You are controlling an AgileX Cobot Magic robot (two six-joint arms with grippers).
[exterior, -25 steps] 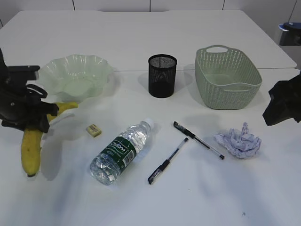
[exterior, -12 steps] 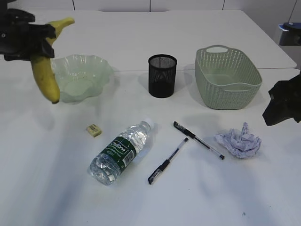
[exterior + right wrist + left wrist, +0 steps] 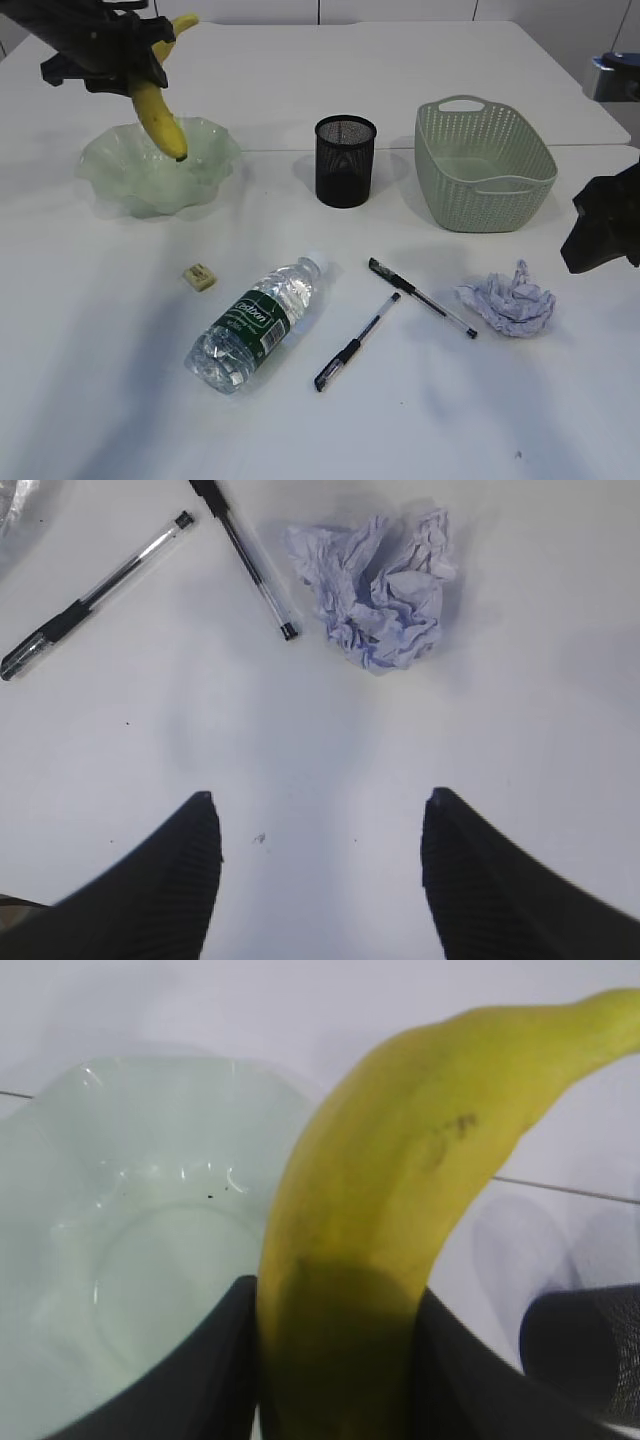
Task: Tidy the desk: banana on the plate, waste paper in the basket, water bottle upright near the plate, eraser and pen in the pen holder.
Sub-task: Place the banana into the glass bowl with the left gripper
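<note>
My left gripper should keep moving down, because the banana's lower end (image 3: 174,146) hangs inside the rim of the empty plate (image 3: 158,180). It should let go once the banana rests there.
My left gripper (image 3: 135,62) is shut on the yellow banana (image 3: 160,110), which hangs above the pale green wavy plate (image 3: 110,180). In the left wrist view the black fingers (image 3: 215,1360) clamp the banana (image 3: 400,1200) over the plate (image 3: 120,1230). The water bottle (image 3: 255,325) lies on its side at mid-table, the eraser (image 3: 199,276) to its left. Two pens (image 3: 420,297) (image 3: 358,340) lie right of the bottle. The crumpled waste paper (image 3: 508,302) sits beyond my open, empty right gripper (image 3: 318,800), also seen at the right edge (image 3: 598,228).
The black mesh pen holder (image 3: 345,160) stands at the back centre, with the green woven basket (image 3: 485,165) to its right. The pen holder's rim (image 3: 590,1345) shows beside the banana. A table seam runs behind the plate.
My left gripper lifted the banana off the table at the left, carried it up and then rightward until it hangs over the plate. The right arm has stayed still.
</note>
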